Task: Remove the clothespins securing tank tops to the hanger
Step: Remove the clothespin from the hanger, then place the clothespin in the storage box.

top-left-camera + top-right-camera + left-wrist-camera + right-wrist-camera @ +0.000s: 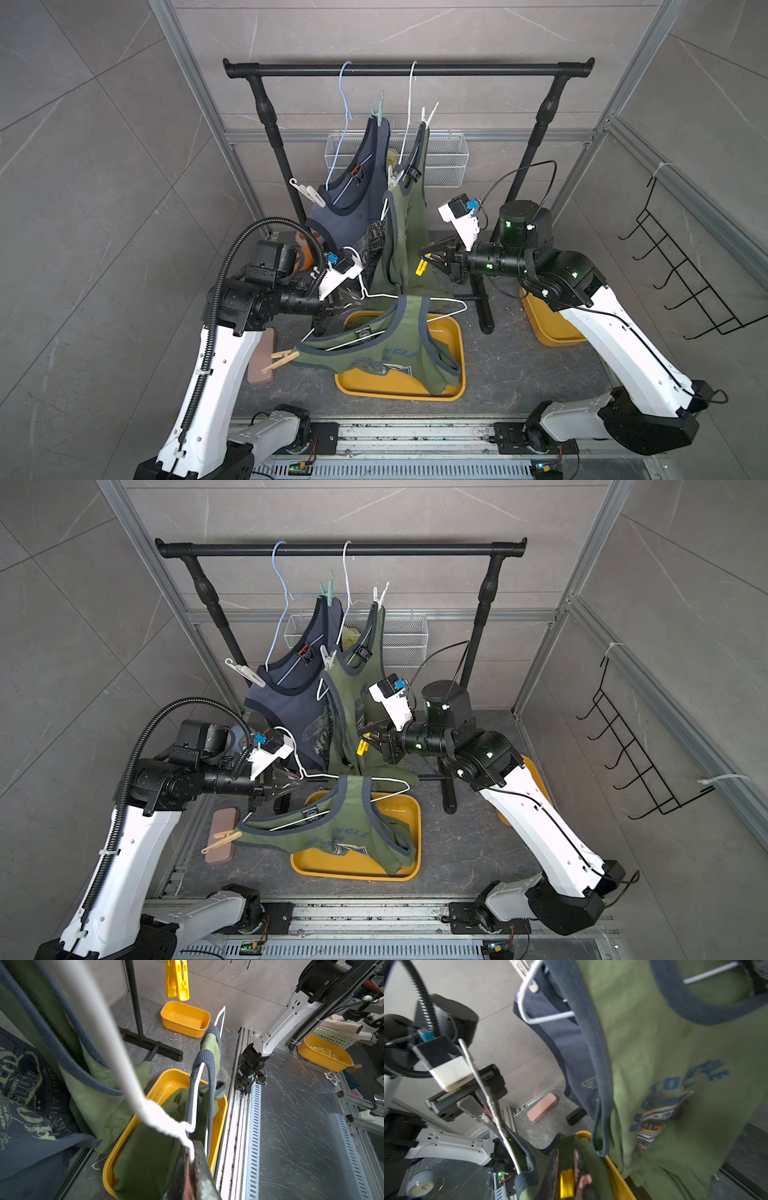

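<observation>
The yellow clothespin (421, 267) is free of the white wire hanger, so the robot's right gripper should keep going to the smaller yellow bin (547, 321) and let go of the clothespin inside it.
My left gripper (352, 300) (192, 1159) is shut on the neck of a white wire hanger (166, 1120). That hanger carries an olive tank top (386, 353) sagging over the yellow tray (455, 332). A tan clothespin (280, 360) grips this top's left shoulder. My right gripper (426, 254) (566, 1159) is shut on a yellow clothespin (421, 266) (566, 1183), held in the air beside the hanging olive tank top (405, 232). The navy tank top (353, 208) hangs left of it. Mint (379, 109) and white (428, 113) clothespins sit at the high shoulders, other white clothespins (307, 192) lower.
A black rail (407, 68) on two posts carries the two hangers. A wire basket (444, 158) hangs on the back wall. A smaller yellow bin (548, 328) sits under my right arm. A brown block (262, 361) lies by my left arm, a black wire rack (685, 270) at the right.
</observation>
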Controlling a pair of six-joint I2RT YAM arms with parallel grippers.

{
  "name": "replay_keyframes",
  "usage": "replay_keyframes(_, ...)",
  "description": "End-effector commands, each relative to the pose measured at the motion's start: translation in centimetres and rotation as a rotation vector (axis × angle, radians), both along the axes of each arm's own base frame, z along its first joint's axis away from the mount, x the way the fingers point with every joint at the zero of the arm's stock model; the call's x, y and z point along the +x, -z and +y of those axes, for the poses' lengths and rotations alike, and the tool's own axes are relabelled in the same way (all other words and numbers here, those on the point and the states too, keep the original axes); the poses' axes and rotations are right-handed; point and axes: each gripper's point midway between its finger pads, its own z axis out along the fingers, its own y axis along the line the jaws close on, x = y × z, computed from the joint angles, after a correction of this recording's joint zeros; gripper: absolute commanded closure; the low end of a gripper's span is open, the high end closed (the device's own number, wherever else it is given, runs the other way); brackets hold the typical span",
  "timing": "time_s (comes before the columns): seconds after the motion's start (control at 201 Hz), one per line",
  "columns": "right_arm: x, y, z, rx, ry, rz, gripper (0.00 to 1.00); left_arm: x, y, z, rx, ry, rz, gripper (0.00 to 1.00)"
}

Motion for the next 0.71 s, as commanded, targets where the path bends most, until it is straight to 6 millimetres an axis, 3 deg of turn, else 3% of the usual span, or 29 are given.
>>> replay_keyframes(0.0, 1.5, 1.7, -3.9, -0.089, 0.200, -0.003, 1.00, 0.3, -0.3, -0.1, 0.010, 0.011, -0.066, 1.00)
replay_keyframes(0.313, 5.6, 6.9, -12.1, -0.252, 0.607, 0.034, 1.00, 0.2, 0.0, -0.3, 0.034, 0.023, -0.088, 1.00)
replay_keyframes(0.702, 11.0, 14.6, -25.4, -0.236, 1.088, 0.227, 1.00, -0.2, 0.6, -0.6, 0.029, 0.043, -0.090, 1.00)
